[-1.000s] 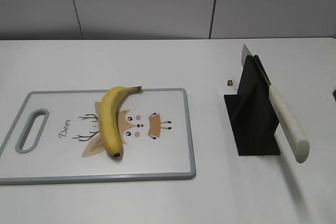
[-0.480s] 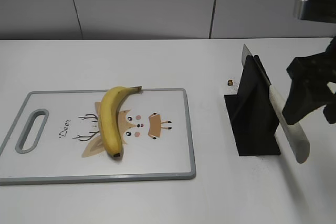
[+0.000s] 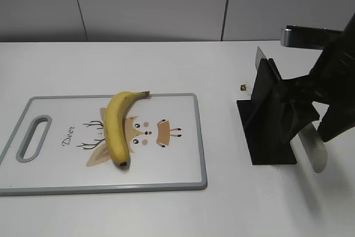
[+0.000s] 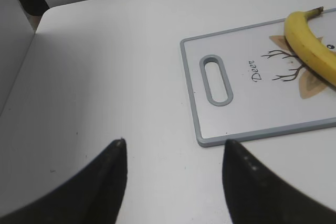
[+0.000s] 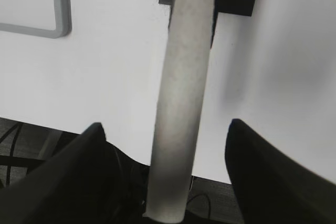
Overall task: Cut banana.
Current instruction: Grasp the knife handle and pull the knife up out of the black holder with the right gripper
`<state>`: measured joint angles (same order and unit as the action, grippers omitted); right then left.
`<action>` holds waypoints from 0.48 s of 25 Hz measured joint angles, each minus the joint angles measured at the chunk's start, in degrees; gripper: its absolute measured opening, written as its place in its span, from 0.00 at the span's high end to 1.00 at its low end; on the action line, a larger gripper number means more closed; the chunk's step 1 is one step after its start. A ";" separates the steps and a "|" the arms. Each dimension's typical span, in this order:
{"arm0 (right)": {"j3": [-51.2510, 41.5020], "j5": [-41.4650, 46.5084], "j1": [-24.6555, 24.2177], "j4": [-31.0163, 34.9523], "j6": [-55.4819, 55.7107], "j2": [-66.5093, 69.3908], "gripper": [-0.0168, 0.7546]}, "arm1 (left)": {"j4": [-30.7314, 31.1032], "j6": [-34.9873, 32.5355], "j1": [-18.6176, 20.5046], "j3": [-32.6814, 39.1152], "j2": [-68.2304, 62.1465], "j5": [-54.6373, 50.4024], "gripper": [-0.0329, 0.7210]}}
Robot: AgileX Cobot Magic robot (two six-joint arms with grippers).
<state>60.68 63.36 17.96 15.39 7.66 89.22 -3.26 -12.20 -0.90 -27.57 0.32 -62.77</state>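
The blade pokes out (image 3: 260, 56) of the black stand's open top, so it should come loose and leave the stand standing when I lift the knife handle (image 3: 313, 149).
The yellow banana (image 3: 117, 126) lies unpeeled on the white cutting board (image 3: 177, 165), stem toward the back; its stem end also shows in the left wrist view (image 4: 310, 45). A knife with a white handle (image 3: 312, 149) rests in a black stand (image 3: 267, 120) at the right. My right gripper (image 3: 310, 117) is open and straddles the knife handle (image 5: 184, 103), with a finger on each side, not touching it. My left gripper (image 4: 173, 142) is open and empty over bare table left of the board (image 4: 247, 135); it is out of the exterior view.
The board has a grey rim and a handle slot (image 3: 34, 137) at its left end. A small dark object (image 3: 243, 87) lies on the table behind the stand. The table's front edge shows under the knife handle in the right wrist view.
My right arm has come in from the right and lowered its open gripper over the knife handle. The banana, board and knife have not moved.
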 joint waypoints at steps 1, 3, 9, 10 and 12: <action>0.00 -0.52 0.00 0.00 0.00 0.56 0.29 | 0.00 0.00 0.00 0.00 0.00 0.00 0.21; 0.00 -0.87 0.00 0.00 -0.07 1.41 0.29 | 0.00 0.00 0.00 0.00 0.00 0.02 0.21; 0.00 -1.06 0.00 0.00 -0.07 3.51 0.29 | 0.00 0.00 0.00 0.00 0.00 0.02 0.21; 0.00 -1.06 0.00 0.00 -0.07 3.77 0.29 | 0.00 0.00 0.00 0.00 0.00 0.02 0.21; 0.00 -1.06 0.00 0.00 -0.07 4.21 0.30 | 0.00 0.00 0.00 0.00 0.00 0.02 0.21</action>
<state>60.68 62.31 17.96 15.39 7.59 93.43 -3.26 -12.20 -0.90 -27.57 0.32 -62.75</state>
